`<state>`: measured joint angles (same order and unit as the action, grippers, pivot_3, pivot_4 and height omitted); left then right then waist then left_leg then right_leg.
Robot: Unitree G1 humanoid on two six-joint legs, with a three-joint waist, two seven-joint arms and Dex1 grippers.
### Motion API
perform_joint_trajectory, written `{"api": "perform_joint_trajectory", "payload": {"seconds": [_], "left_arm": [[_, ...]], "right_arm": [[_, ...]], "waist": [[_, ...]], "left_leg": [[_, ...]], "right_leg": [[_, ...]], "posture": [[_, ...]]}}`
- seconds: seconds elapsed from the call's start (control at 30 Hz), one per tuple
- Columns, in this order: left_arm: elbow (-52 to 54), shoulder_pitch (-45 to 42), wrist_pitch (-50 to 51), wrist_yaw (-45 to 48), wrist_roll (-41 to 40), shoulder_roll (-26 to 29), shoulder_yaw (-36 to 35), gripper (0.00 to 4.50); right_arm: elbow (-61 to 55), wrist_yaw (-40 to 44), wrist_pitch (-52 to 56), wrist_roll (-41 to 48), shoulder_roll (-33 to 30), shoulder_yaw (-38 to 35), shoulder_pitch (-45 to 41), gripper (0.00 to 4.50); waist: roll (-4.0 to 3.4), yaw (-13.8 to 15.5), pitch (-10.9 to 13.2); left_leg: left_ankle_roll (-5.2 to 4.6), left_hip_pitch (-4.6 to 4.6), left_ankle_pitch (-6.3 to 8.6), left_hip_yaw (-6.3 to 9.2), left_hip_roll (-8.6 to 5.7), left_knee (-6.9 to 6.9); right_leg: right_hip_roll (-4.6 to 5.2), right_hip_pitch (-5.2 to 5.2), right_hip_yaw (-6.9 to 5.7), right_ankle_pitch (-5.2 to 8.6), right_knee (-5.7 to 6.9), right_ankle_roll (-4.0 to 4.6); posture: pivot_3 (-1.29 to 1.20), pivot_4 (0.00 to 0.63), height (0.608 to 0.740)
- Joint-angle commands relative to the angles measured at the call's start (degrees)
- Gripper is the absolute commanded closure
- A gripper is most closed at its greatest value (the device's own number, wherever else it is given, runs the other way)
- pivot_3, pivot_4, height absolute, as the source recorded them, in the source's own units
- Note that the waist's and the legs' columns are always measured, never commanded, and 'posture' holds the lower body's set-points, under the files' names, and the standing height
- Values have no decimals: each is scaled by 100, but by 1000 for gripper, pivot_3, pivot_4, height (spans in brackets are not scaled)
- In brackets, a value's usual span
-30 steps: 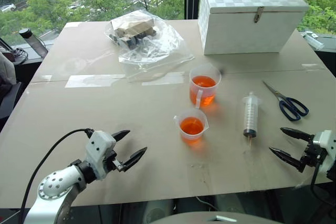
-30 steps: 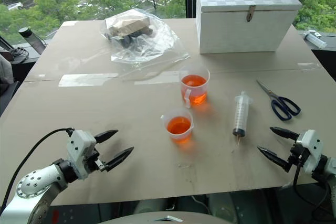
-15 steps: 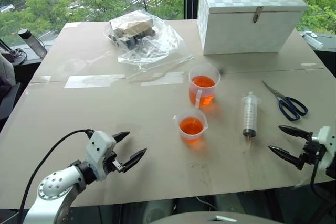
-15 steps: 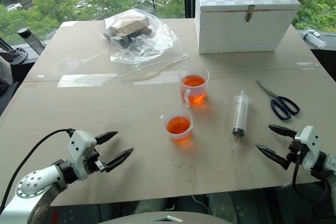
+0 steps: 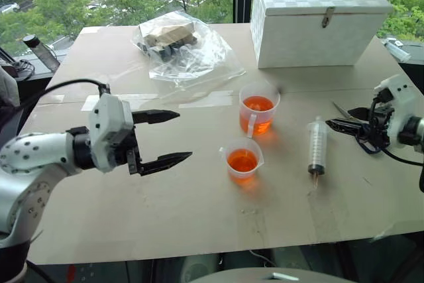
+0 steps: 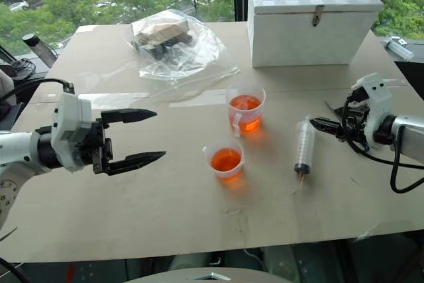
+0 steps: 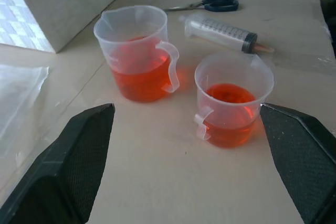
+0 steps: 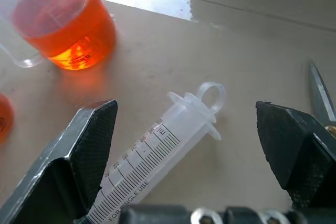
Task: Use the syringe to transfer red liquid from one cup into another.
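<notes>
My right gripper should keep going down until it closes around the syringe's body (image 5: 318,140), as the syringe's ring end (image 5: 318,121) lies clear of the scissors, between the open fingers.
The syringe (image 5: 317,145) lies flat on the table, tip toward the front edge, right of the cups. The taller cup (image 5: 258,107) with a white handle holds red liquid (image 5: 258,103). In front of it stands the smaller cup (image 5: 242,159), also holding red liquid. My left gripper (image 5: 184,135) hovers open to the left of the smaller cup, pointing at both cups (image 7: 137,51). My right gripper (image 5: 338,117) is open above the table just right of the syringe's plunger end (image 8: 202,103), with nothing between its fingers.
A white latched box (image 5: 318,18) stands at the back right. A clear plastic bag (image 5: 182,48) with items lies at the back left. Blue-handled scissors (image 7: 215,3) lie right of the syringe, under my right gripper. A tape strip (image 5: 119,102) marks the table's middle left.
Both arms have risen from the table's front edge. The left gripper now points level at the cups; the right gripper moved up and inward to the syringe's plunger end, over the scissors.
</notes>
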<state>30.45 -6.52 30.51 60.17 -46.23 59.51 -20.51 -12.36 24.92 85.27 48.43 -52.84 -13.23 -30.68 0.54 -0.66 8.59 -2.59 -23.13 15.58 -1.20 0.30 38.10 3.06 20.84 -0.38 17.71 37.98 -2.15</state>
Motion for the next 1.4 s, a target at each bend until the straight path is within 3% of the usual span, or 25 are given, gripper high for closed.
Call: {"api": "perform_joint_trajectory", "payload": {"seconds": [0.03, 0.13, 0.37, 0.57, 0.93, 1.3, 1.33, 1.4], "left_arm": [[-51, -774, 181, 177, -261, 205, 261, 0], [-216, -1377, 313, 298, -375, 152, 517, 0], [-324, -1982, 481, 602, -468, 59, 920, 0], [-229, -2005, 763, 608, -755, 14, 821, 0], [-28, -1602, 838, 556, -802, 14, 584, 0], [-61, -1446, 601, 592, -607, -99, 625, 0], [-77, -1438, 580, 611, -587, -100, 617, 0], [-107, -1402, 537, 637, -547, -103, 595, 0]], "right_arm": [[672, -1177, 723, 545, 8, 458, -692, 15], [1122, -2339, 723, 1330, 174, 808, -1099, 15], [2431, -5182, 723, 3286, 852, 1375, -1991, 15], [3150, -6651, 723, 4357, 1075, 1654, -2319, 15], [3216, -8524, -85, 6356, 847, 2589, -2237, 15], [3200, -9055, -408, 6457, 1373, 2333, -2071, 15], [3189, -9133, -433, 6457, 1442, 2293, -2047, 556], [3163, -9318, -512, 6457, 1577, 2210, -2003, 1216]], "waist": [[2, 2, -3], [3, 0, -2], [14, -60, 6], [19, -27, 8], [20, -39, 9], [21, -40, 9], [21, -37, 9], [22, -37, 8]], "left_leg": [[1, -15, -1, 0, 0, 1], [1, -86, -4, -5, -3, 25], [1, -81, -5, -18, -2, 30], [0, -81, -5, -18, -2, 37], [1, -80, -5, -17, 0, 38], [1, -80, -5, -17, 4, 41], [1, -80, -5, -17, 4, 41], [1, -80, -5, -17, 4, 42]], "right_leg": [[-1, 15, 0, 0, 0, -1], [-7, 83, 1, -3, 22, -5], [-20, 87, 13, -3, 47, -8], [-23, 87, 13, -2, 55, -8], [-26, 87, 12, -2, 78, -9], [-29, 88, 14, -2, 78, -8], [-29, 87, 13, -2, 80, -8], [-28, 87, 13, -2, 80, -8]], "posture": [[0, 150, 740], [0, 150, 740], [0, 150, 740], [0, 150, 740], [0, 150, 740], [0, 150, 740], [0, 150, 740], [0, 150, 740]]}}
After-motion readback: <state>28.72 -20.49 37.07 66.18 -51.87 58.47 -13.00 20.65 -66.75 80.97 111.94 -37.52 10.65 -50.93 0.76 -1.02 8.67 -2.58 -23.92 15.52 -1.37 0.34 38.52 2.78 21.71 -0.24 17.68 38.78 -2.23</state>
